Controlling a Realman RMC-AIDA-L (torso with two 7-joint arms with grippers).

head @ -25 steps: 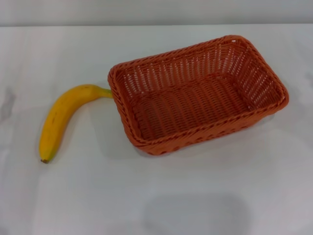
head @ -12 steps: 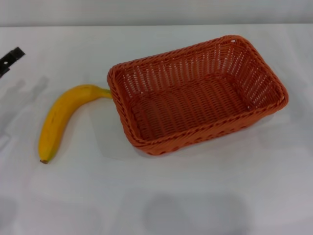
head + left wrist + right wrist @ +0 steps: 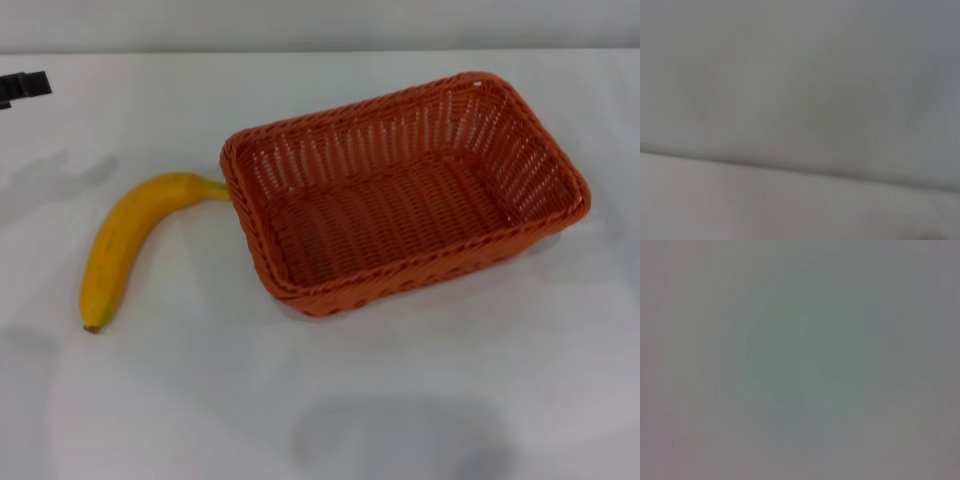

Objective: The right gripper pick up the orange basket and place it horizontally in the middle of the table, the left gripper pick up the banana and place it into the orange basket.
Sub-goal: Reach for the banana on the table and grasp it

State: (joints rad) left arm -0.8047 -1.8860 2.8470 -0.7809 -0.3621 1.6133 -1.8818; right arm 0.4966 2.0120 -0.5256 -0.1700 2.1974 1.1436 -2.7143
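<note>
The thick middle of the banana is clear of the orange basket, so my left gripper keeps going toward that middle [image 3: 122, 232] until its fingers are on both sides of it.
The orange basket [image 3: 405, 190] sits on the white table [image 3: 320, 400], right of centre in the head view, slightly skewed and with nothing inside. The yellow banana [image 3: 125, 243] lies to its left, stem tip touching the basket's left wall. A black tip of my left gripper [image 3: 22, 87] pokes in at the far left edge, well behind and left of the banana. My right gripper is out of view. Both wrist views show only plain grey-white surface.
The table's far edge runs along the top of the head view, with a pale wall behind it. Bare tabletop stretches in front of the basket and the banana.
The left gripper's black tip came in at the left edge half a second ago and has since risen toward the far side. Basket and banana have not moved.
</note>
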